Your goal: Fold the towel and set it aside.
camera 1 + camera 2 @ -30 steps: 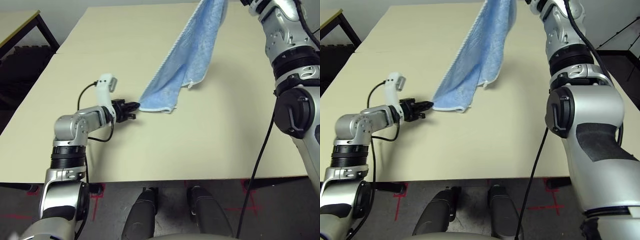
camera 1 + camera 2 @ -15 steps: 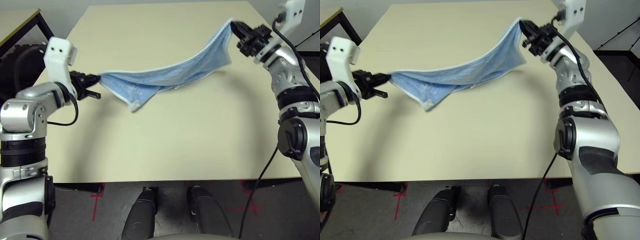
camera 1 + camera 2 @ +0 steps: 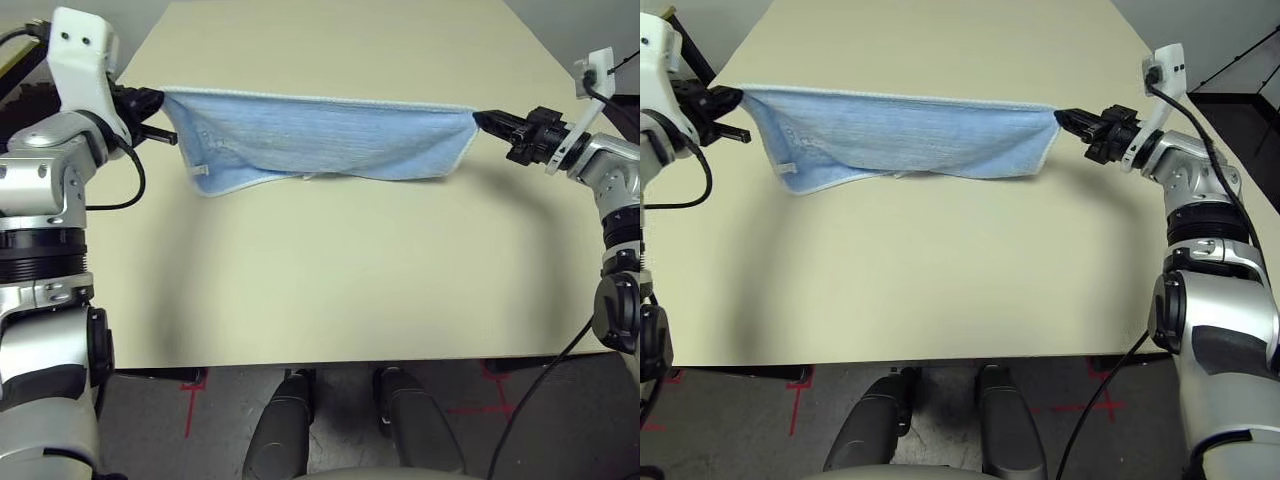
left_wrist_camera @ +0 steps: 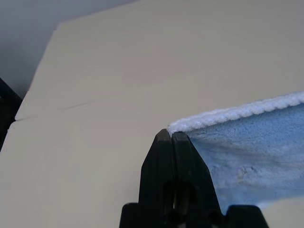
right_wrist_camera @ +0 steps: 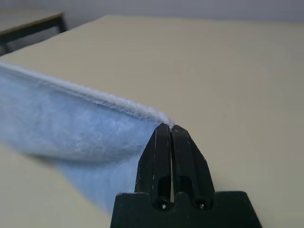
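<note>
My left gripper and my right gripper are to pull the towel's top edge toward the table's front (image 3: 315,325) before folding, because the towel's lower part (image 3: 325,166) hangs curled below that edge.
The light-blue towel (image 3: 320,140) with white edging hangs stretched wide above the table, its top edge taut between my two grippers and its lower part sagging toward the tabletop. At the far left my left gripper (image 3: 157,98) is shut on the towel's left top corner (image 4: 176,126). Over at the right, my right gripper (image 3: 483,119) is shut on the right top corner (image 5: 164,118). Both pairs of black fingers are pressed together on the white edging.
The beige table (image 3: 330,290) spreads under the towel, with its front edge near me. A dark table frame (image 3: 695,55) stands off the table's far left corner. Black cables run along both forearms.
My right arm swung down and out to the right and my left arm rose to the left. The towel went from a drooping diagonal to a taut, spread sheet.
</note>
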`<move>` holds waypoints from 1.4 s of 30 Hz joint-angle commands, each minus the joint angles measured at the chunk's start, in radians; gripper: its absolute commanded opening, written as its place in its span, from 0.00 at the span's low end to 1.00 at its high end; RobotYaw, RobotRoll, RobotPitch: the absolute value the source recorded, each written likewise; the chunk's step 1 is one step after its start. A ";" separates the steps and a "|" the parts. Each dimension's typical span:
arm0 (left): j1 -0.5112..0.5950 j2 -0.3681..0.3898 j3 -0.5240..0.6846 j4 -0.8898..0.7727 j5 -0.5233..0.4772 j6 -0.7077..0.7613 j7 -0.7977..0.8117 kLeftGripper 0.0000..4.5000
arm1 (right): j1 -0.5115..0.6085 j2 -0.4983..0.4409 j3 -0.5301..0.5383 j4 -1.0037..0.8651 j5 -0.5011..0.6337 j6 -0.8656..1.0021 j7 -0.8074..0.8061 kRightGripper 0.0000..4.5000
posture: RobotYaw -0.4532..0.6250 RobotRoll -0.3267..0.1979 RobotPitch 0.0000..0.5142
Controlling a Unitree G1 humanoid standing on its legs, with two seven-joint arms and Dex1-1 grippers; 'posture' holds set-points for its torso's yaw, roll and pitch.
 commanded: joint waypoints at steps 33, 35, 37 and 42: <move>0.277 0.195 -0.076 -0.151 -0.028 0.106 -0.394 0.00 | 0.083 -0.075 0.137 -0.001 -0.036 -0.154 0.517 0.00 | 0.44 0.62 0.34; 0.271 0.239 -0.101 -0.157 -0.032 0.133 -0.463 0.00 | 0.086 -0.088 0.155 -0.007 -0.047 -0.162 0.564 0.00 | 0.44 0.62 0.34; 0.270 0.281 -0.125 -0.160 -0.027 0.136 -0.527 0.00 | 0.094 -0.102 0.174 -0.011 -0.058 -0.190 0.618 0.00 | 0.44 0.62 0.34; 0.280 0.382 -0.172 -0.170 -0.024 0.127 -0.675 0.00 | 0.134 -0.145 0.223 -0.026 -0.078 -0.267 0.799 0.00 | 0.44 0.62 0.34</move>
